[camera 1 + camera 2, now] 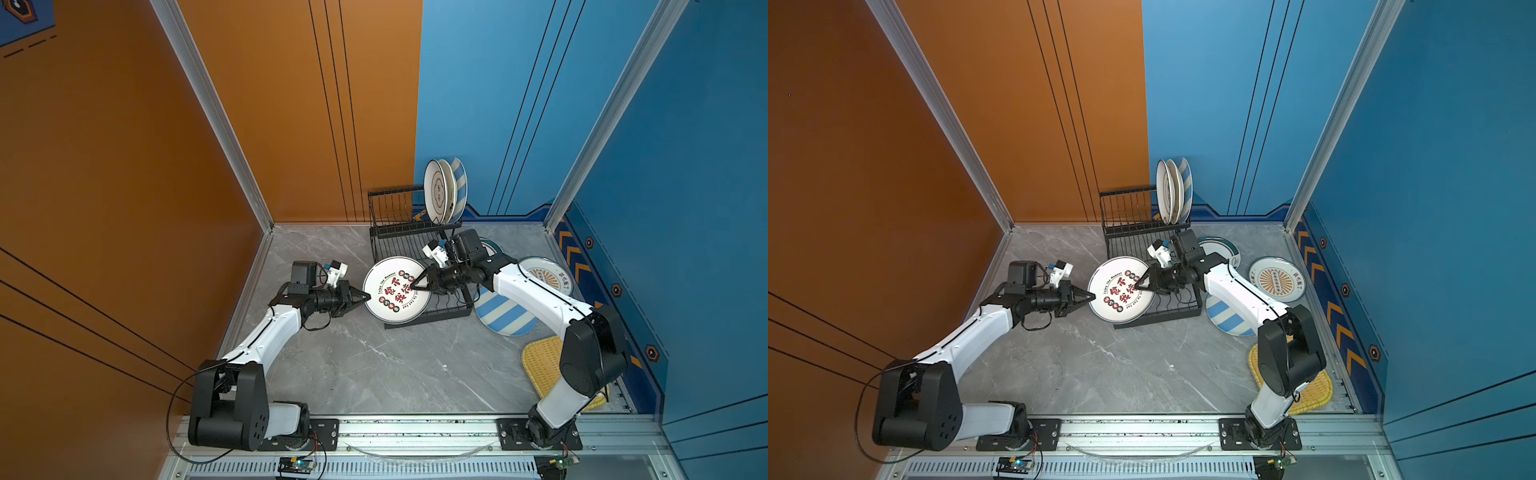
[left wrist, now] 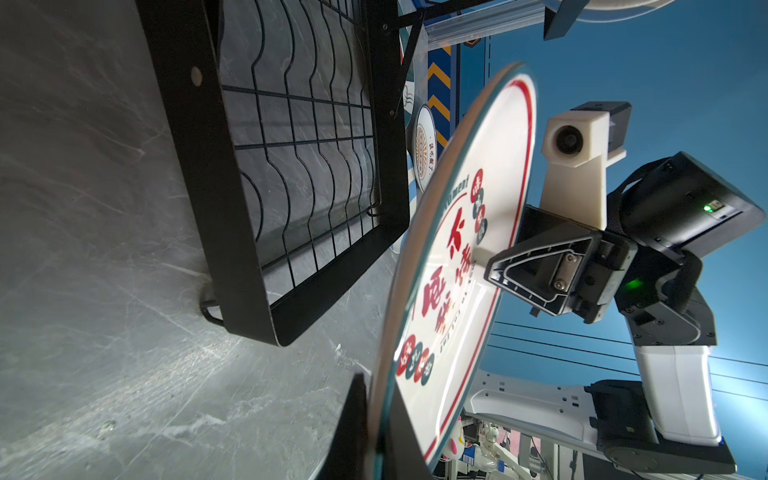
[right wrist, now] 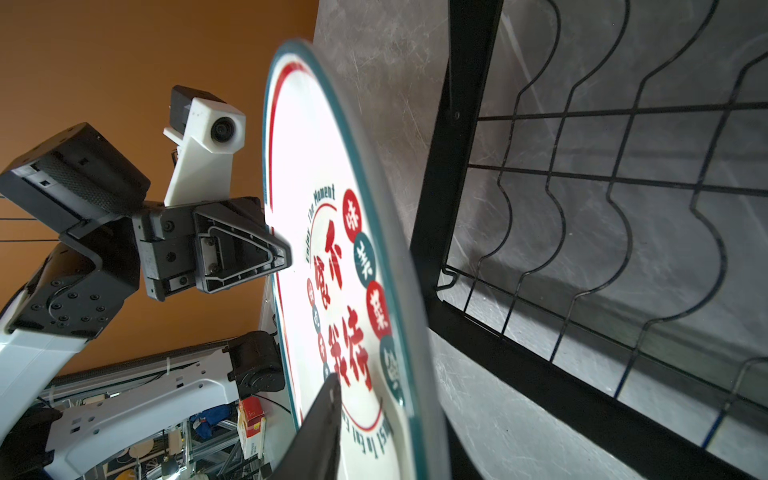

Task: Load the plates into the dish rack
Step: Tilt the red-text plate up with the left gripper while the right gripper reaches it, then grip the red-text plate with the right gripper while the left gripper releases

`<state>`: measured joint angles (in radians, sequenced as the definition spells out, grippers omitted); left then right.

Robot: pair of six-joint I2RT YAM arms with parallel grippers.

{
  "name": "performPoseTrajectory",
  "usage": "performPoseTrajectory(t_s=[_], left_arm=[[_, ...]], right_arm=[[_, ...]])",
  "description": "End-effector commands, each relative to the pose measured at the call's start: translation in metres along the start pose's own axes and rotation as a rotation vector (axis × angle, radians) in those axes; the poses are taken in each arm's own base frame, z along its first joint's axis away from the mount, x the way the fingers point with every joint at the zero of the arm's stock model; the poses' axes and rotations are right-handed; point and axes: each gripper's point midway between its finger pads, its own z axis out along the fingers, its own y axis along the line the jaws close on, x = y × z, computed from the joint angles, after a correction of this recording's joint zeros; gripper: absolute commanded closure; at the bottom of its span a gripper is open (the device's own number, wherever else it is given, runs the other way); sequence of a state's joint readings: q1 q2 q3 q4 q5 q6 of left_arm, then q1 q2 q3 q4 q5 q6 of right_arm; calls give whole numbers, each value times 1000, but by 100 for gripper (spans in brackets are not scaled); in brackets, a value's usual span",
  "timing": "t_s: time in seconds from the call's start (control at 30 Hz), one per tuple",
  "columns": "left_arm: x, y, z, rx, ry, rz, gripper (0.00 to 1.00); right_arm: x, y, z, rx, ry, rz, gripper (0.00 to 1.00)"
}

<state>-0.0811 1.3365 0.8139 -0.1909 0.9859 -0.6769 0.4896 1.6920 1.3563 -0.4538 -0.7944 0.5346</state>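
Observation:
The white plate's rim is in both my grippers. My left gripper should open and move away before my right gripper stands the plate next to the upright plates.
A white plate with red characters and a teal rim hangs over the near end of the black wire dish rack. My left gripper is shut on its left rim. From the right, my right gripper reaches just over the plate's right rim, still closing, one finger in front of the printed face and the other hidden behind. Three plates stand upright in the rack's far end.
On the table right of the rack lie a blue-striped plate, a sunburst-print plate and another plate partly under the right arm. A yellow woven mat lies near the right arm's base.

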Motion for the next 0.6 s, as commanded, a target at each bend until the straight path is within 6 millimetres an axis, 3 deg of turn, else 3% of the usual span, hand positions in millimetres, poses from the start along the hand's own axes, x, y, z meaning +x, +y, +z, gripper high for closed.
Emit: performPoseTrajectory(t_s=[0.0, 0.2, 0.33, 0.4, 0.57], left_arm=[[3, -20, 3, 61, 39, 62, 100], [-1, -20, 2, 55, 29, 62, 100], [-5, -20, 1, 50, 16, 63, 76], [-7, -21, -1, 48, 7, 65, 59], [-13, -15, -11, 7, -31, 47, 35]], right_arm=[[0, 12, 5, -71, 11, -25, 79], [-4, 14, 1, -70, -6, -27, 93], [-7, 13, -6, -50, -36, -28, 100], [-10, 15, -12, -34, -63, -29, 100], [-19, 20, -36, 19, -149, -40, 100]])
